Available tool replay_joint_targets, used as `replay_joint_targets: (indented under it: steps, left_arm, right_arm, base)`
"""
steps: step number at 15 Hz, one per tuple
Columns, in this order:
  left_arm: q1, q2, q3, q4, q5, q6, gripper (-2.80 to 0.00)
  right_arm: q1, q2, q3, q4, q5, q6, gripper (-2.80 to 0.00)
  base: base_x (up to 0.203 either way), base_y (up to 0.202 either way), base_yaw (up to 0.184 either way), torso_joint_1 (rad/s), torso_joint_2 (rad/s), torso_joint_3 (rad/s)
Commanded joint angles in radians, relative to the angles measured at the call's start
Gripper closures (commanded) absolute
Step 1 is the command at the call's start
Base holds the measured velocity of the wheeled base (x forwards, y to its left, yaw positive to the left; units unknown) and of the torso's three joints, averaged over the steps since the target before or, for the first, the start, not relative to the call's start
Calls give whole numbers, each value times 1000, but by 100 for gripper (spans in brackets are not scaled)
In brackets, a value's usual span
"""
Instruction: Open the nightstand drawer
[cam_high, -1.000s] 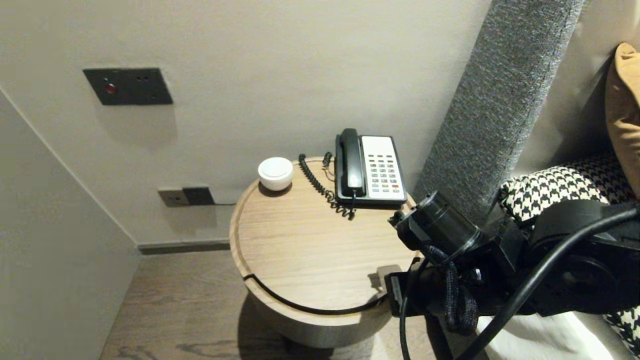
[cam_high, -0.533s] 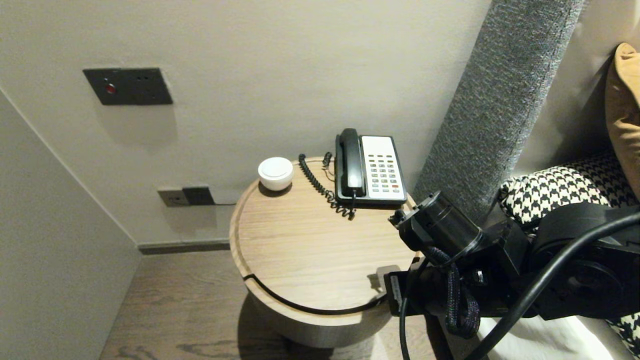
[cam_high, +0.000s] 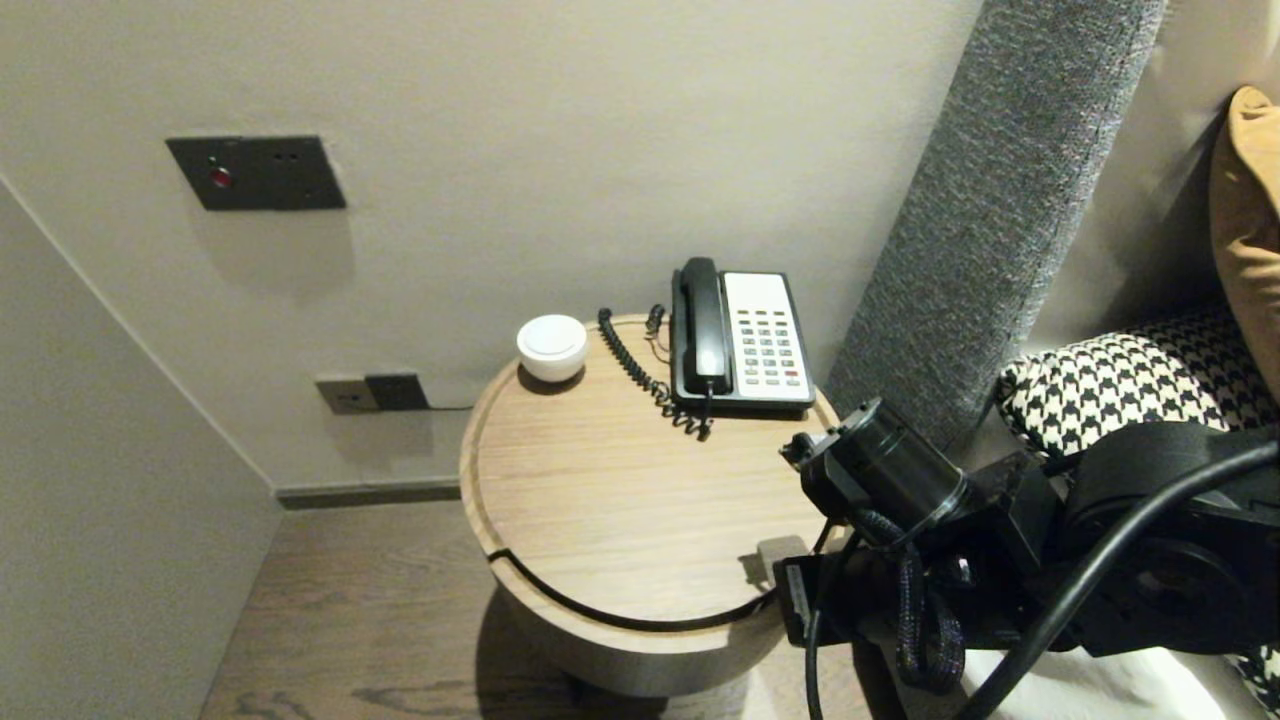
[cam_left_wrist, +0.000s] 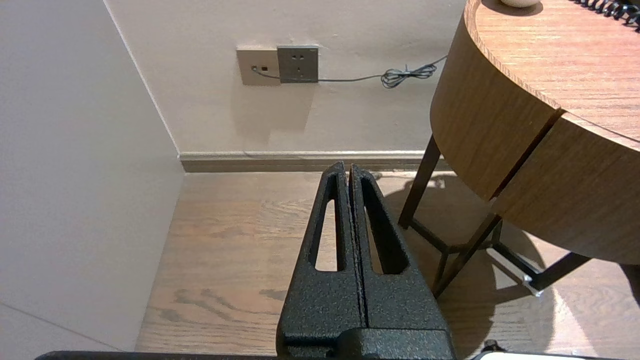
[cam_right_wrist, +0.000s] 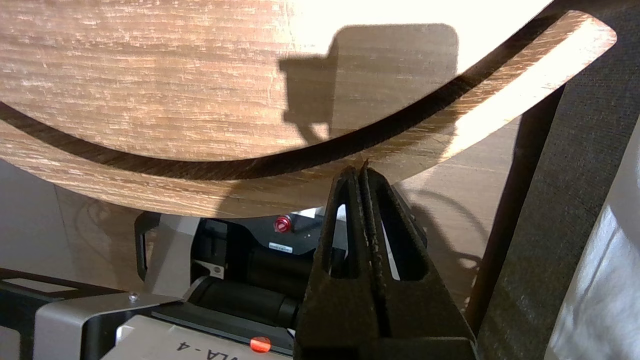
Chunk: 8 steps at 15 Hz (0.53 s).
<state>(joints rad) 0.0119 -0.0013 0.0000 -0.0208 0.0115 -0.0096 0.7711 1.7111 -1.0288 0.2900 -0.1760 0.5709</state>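
Note:
Only a narrow slot separates the drawer front from the tabletop, so next I hook my right gripper's closed fingers into the slot and pull the drawer open.
A round wooden bedside table stands by the wall. On its far side sit a desk phone with a black handset on the cradle, a coiled cord, and a small white round dish. My right arm hangs at the table's near right rim. In its wrist view, the right gripper is shut and empty, tips just over the table's rim. The left gripper is shut, empty, parked low over the wooden floor, left of the table.
A grey padded headboard post, a houndstooth pillow and a tan cushion crowd the right. Wall sockets and a dark switch panel are on the wall. Dark table legs stand on the floor.
In the head view my right arm has drifted slightly down and to the right at the table's edge. Nothing on the table has moved.

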Motion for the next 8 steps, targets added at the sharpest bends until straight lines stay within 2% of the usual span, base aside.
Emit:
replay_joint_targets:
  steps: [1,5,8]
  left_arm:
    - [0,0,0,-1,1,0,0]
    - [0,-1,-1,-1,1,0,0]
    - [0,0,0,-1,1,0,0]
  right_arm:
    - [8,-10,20,7,1,3,0]
    - [43,-59,55,10,0,1,0]
    - [41,-87,46,11,0,-2,0]
  base:
    - [0,0,0,0,0,0]
    - [0,0,0,0,0,0]
    - [0,0,0,0,0,0]
